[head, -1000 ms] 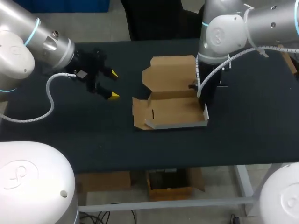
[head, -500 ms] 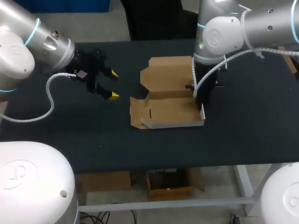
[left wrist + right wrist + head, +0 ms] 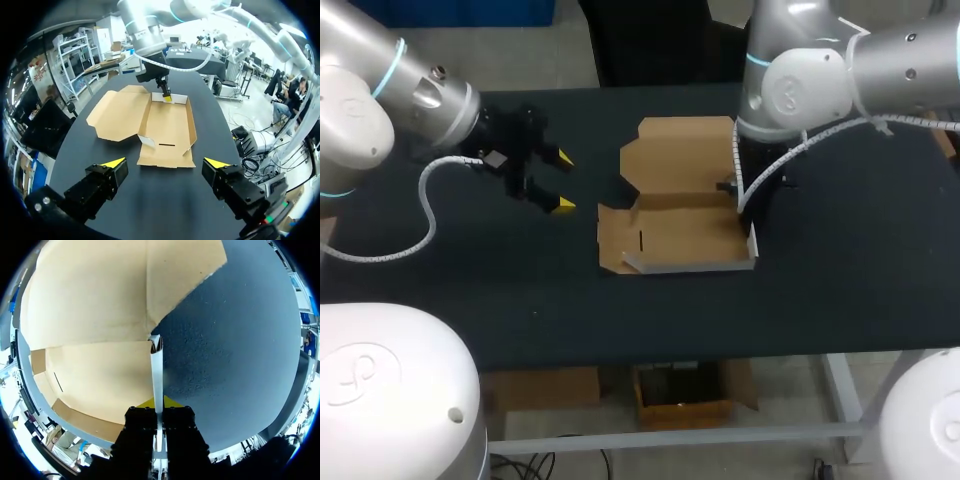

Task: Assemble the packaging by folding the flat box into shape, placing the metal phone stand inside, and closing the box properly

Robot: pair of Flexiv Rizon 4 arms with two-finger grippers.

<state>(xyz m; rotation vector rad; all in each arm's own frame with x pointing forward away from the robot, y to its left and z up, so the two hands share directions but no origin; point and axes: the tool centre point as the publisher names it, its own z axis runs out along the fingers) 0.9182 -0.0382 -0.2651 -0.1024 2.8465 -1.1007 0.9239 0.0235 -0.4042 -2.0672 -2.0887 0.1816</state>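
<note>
The box's thin side flap (image 3: 614, 240) has a dark slot (image 3: 641, 241) beside it, so the flap will double over and stay upright as a side of the box when I fold it.
The brown cardboard box (image 3: 680, 220) lies open in the middle of the black table, its lid flap (image 3: 685, 155) flat toward the back and its front and side walls partly raised. My right gripper (image 3: 158, 402) is shut on the box's thin upright right side wall (image 3: 156, 365); in the head view the right arm hides it, and from the left wrist view it shows at the box's far end (image 3: 166, 96). My left gripper (image 3: 563, 181) hovers open to the left of the box, nothing between its fingers. In its own view the box (image 3: 167, 130) lies just ahead of its gripper (image 3: 165, 162).
The black table top (image 3: 840, 270) has bare cloth to the right of the box and along the front edge. A white cable (image 3: 425, 215) loops from my left arm over the table's left side.
The right arm has drawn the box slightly to the left by its side wall. The left arm and its open gripper have stayed put.
</note>
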